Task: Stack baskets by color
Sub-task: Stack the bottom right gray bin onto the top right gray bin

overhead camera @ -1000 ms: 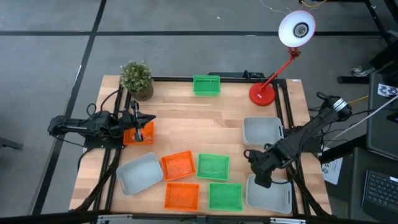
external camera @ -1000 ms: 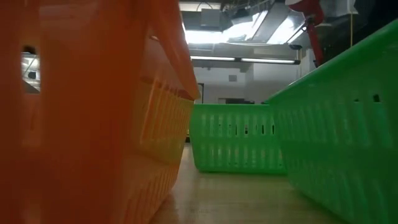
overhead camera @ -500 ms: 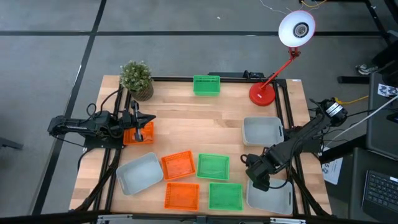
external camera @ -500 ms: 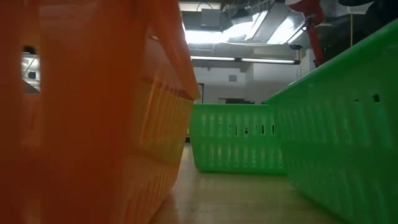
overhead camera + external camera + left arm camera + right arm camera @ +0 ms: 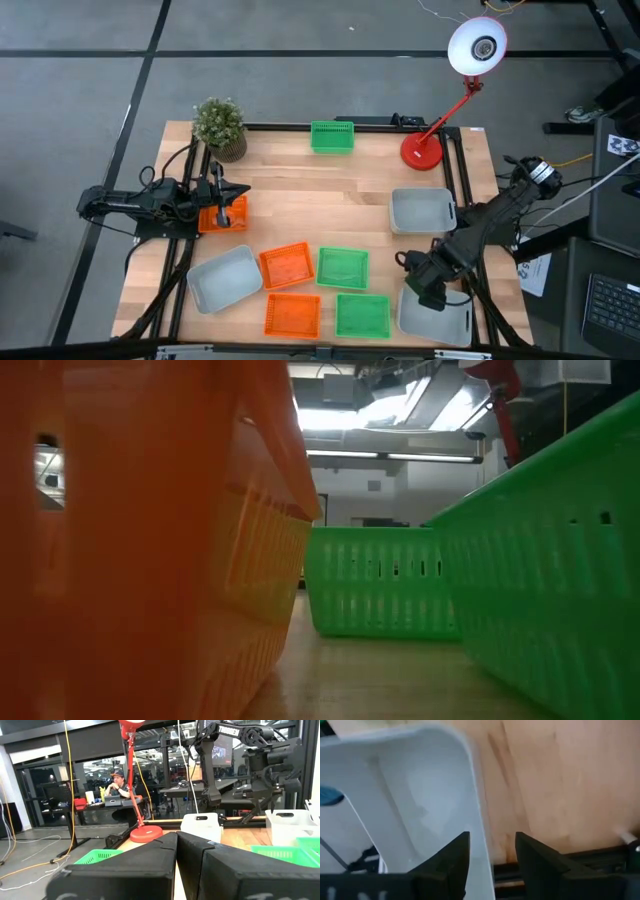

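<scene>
My right gripper will lower the grey basket at my right gripper [image 5: 435,318], and it will nest inside the far grey basket [image 5: 422,211], since that is empty with outward-flaring sides.
Nine baskets lie on the wooden table. A green basket [image 5: 332,136] sits at the far edge and a grey one [image 5: 421,210] at the right. Near the front are two grey baskets [image 5: 224,278], two orange ones [image 5: 287,265] [image 5: 292,314] and two green ones [image 5: 343,267] [image 5: 362,315]. My right gripper [image 5: 424,290] [image 5: 492,862] points down, open, at the far left corner of the near-right grey basket [image 5: 435,315]. One finger is inside the basket and one outside. My left gripper [image 5: 222,203] [image 5: 176,840] hangs shut above an orange basket [image 5: 233,213] at the left. My right gripper comes from above at the grey basket's side wall [image 5: 481,840], near a corner, with the rim in the gap between its two fingers. Whether a finger touches the wall, I cannot tell. The basket rests flat on the table.
A potted plant [image 5: 220,125] stands at the far left corner and a red lamp [image 5: 422,150] at the far right. Dark frame rails [image 5: 462,190] run along the table's edges. Bare wood [image 5: 320,200] lies across the middle.
My right gripper has swung a little toward the table's right edge, ending over the near-right grey basket's corner. The baskets have stayed where they were.
</scene>
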Tool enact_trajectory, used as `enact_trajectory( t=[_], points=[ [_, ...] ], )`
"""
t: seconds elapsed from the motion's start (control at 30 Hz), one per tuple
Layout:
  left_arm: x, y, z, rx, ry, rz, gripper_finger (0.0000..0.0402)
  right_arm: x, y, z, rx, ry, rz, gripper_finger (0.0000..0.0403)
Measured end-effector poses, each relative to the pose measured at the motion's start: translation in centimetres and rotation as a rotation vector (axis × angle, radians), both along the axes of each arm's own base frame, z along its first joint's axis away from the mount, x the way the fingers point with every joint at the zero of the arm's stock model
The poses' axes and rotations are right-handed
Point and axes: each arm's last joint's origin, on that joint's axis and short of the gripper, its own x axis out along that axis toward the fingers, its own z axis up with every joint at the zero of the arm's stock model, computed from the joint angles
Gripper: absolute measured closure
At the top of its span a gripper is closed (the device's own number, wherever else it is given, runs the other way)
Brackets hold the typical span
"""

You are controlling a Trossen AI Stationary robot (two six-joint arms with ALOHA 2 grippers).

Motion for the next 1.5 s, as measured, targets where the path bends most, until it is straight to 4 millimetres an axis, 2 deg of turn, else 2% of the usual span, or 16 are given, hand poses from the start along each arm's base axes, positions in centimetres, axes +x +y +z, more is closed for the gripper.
enact_trajectory(
  t=[0.3,0.67,0.97,1.4,1.5],
  points=[
    [0.0,0.0,0.0,0.000,0.002,0.009,0.0401,-1.6,1.7,-0.2,-0.070,-0.063,-0.006,0.0244],
    [0.0,0.0,-0.1,0.001,0.007,0.009,0.0401,-1.9,2.2,-0.5,-0.126,-0.112,0.021,0.0245],
    [0.0,0.0,-0.1,0.001,0.008,0.008,0.0401,-1.1,3.2,-2.7,-0.180,-0.059,0.030,0.0245],
    [0.0,0.0,-0.1,0.002,0.007,0.008,0.0401,-0.2,4.2,-7.0,-0.306,0.056,0.045,0.0245],
    [0.0,0.0,-0.1,0.002,0.007,0.008,0.0401,-0.2,4.2,-7.2,-0.294,0.097,0.042,0.0263]
  ],
)
